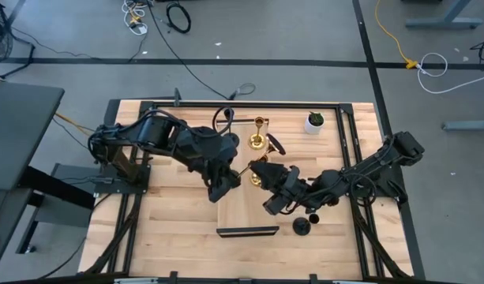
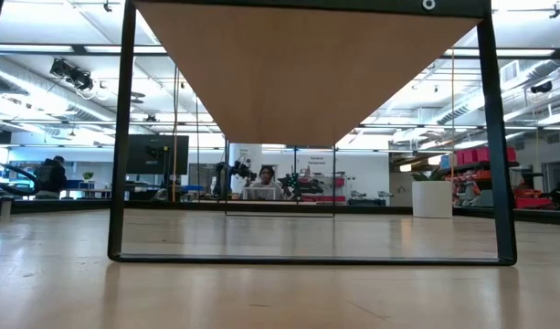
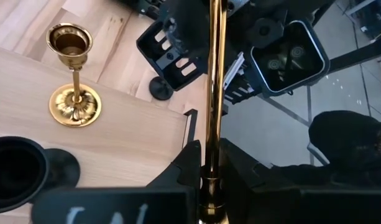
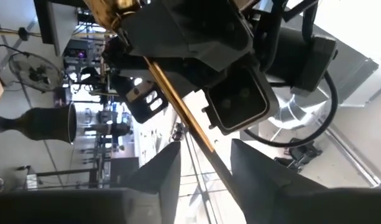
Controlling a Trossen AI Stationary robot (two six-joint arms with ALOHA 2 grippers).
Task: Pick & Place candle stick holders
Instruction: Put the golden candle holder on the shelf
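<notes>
My right gripper should line up straight with the stem (image 4: 178, 101) before taking it over, because the gold holder's stem (image 4: 201, 134) is slanted between my right gripper's open fingers.
My left gripper (image 1: 228, 185) is shut on a shiny gold candle stick holder (image 1: 253, 175) at the table's middle. Its thin stem (image 3: 214, 74) runs from my left fingers toward my right gripper (image 1: 262, 172). My right gripper is open, with one finger on either side of the stem (image 4: 196, 134), apart from it. A second gold holder (image 1: 259, 136) stands upright on its round base at the far middle. A black holder (image 1: 302, 226) stands near the front right. Another black holder (image 3: 16, 171) stands upright close to my left gripper. My left gripper pinches the gold holder's thin stem (image 3: 211, 177) between its two fingers, close to one end of the holder. The stem runs on forward along the fingers, not across them. The holder is lifted clear of the table and lies roughly level; its far end shows just beyond my right gripper.
A small white pot with a green plant (image 1: 313, 121) stands at the far right. A flat black bar (image 1: 247, 231) lies near the front edge. A black metal frame (image 1: 348, 126) borders the table. The two grippers are very close together.
</notes>
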